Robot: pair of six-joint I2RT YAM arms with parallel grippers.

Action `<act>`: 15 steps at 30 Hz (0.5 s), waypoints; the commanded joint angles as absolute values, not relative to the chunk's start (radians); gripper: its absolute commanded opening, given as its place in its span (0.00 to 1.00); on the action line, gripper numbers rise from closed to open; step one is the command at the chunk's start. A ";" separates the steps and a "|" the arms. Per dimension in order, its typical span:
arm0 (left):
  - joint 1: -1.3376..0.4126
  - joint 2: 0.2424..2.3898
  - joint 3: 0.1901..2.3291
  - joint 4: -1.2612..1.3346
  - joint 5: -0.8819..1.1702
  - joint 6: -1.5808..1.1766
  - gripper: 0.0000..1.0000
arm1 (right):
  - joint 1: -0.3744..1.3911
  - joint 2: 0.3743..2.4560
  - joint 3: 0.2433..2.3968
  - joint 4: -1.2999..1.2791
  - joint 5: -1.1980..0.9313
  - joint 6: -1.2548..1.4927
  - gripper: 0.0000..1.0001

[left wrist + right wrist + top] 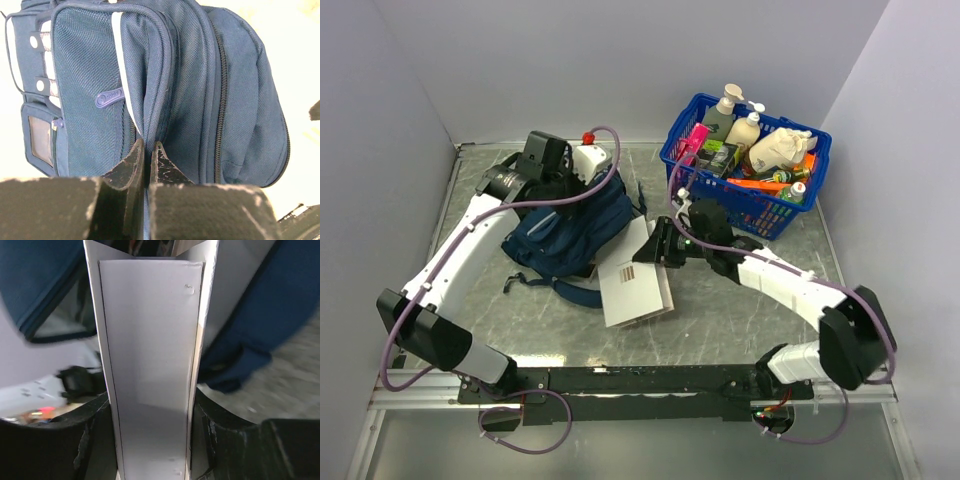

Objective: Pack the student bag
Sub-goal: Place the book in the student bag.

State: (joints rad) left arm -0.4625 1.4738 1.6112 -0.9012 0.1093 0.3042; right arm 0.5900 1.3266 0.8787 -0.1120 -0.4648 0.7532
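The white book (628, 282) is in line with the bag's opening (588, 271) and the robot's left gripper is holding the fabric, so the right gripper should go on sliding the book in until it sits inside.
The student bag (565, 228), a navy blue backpack with grey trim, lies on the table left of centre. My left gripper (563, 187) is at its far end. In the left wrist view the gripper (147, 150) is shut, pinching a fold of the bag's fabric (175, 75) by a zip seam. My right gripper (660, 245) is shut on the edge of a white book (635, 285) that lies tilted against the bag's right side. In the right wrist view the book (150, 340) fills the gap between the fingers (85, 440), with the bag (280, 305) behind it.
A blue plastic basket (681, 139) at the back right holds bottles, a cloth pouch and several colourful items. Walls close off the left, back and right sides.
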 commanded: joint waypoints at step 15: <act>-0.471 1.344 1.623 -0.805 0.179 0.273 0.04 | 0.597 1.581 0.706 0.804 -0.085 1.304 0.16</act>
State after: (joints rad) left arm -0.4625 1.4452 1.5921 -0.9104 0.1299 0.2928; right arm 0.5720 1.5509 0.7094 0.5926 -0.3325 1.2129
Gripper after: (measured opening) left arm 0.050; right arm 0.518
